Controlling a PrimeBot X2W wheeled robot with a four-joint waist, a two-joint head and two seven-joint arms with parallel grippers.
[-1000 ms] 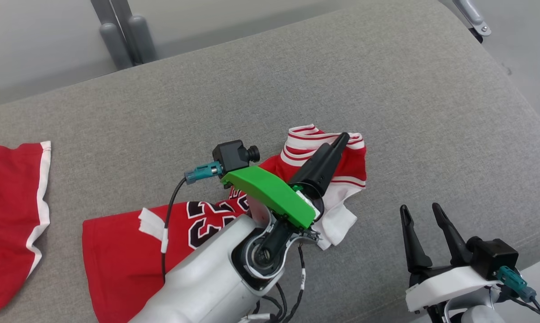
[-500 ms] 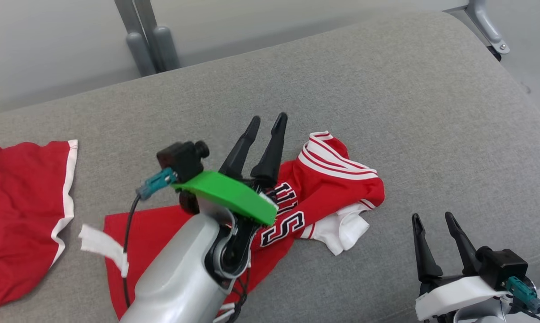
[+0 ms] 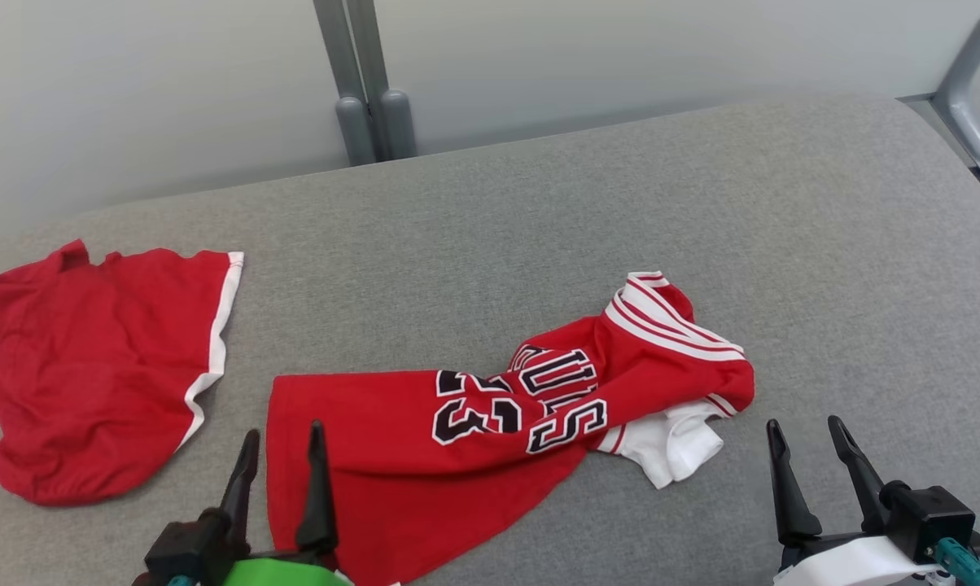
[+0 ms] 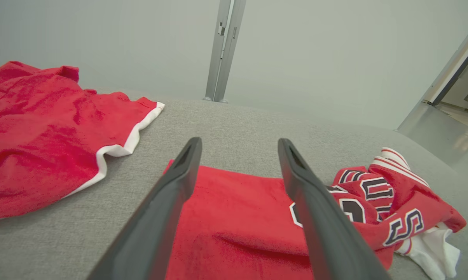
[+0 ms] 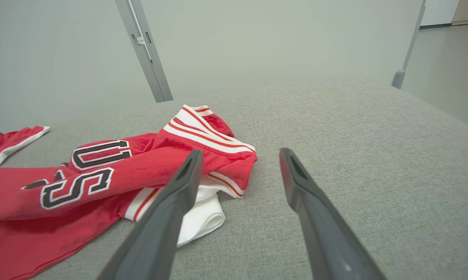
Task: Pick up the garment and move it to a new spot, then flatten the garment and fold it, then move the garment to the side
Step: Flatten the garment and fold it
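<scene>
My gripper will pull the white sleeve [image 3: 676,445] by its edge. The sleeve lies bunched up under the jersey's folded shoulder [image 3: 723,382], so it will come out and spread wide.
The garment [image 3: 392,456] is a red jersey with black and white lettering. It lies crumpled on the grey padded surface [image 3: 539,228], its white-striped end bunched to the right. My left gripper [image 3: 284,431] is open at the lower left, its fingers just above the jersey's plain red left edge, holding nothing. In the left wrist view, the left gripper [image 4: 239,140] frames that red cloth [image 4: 238,217]. My right gripper [image 3: 803,423] is open at the lower right, apart from the jersey. The right wrist view has the right gripper [image 5: 240,151] beside the jersey's [image 5: 102,171] bunched white corner.
A pair of red shorts [image 3: 91,374] with white trim lies flat at the far left. Grey metal posts [image 3: 368,106] stand behind the surface, and a metal bracket [image 3: 970,114] sits at its far right corner. Bare grey padding stretches behind and to the right of the jersey.
My left arm has drawn back from above the jersey's bunched end to the lower left. The head camera has shifted, showing more of the shorts. The right gripper holds its place.
</scene>
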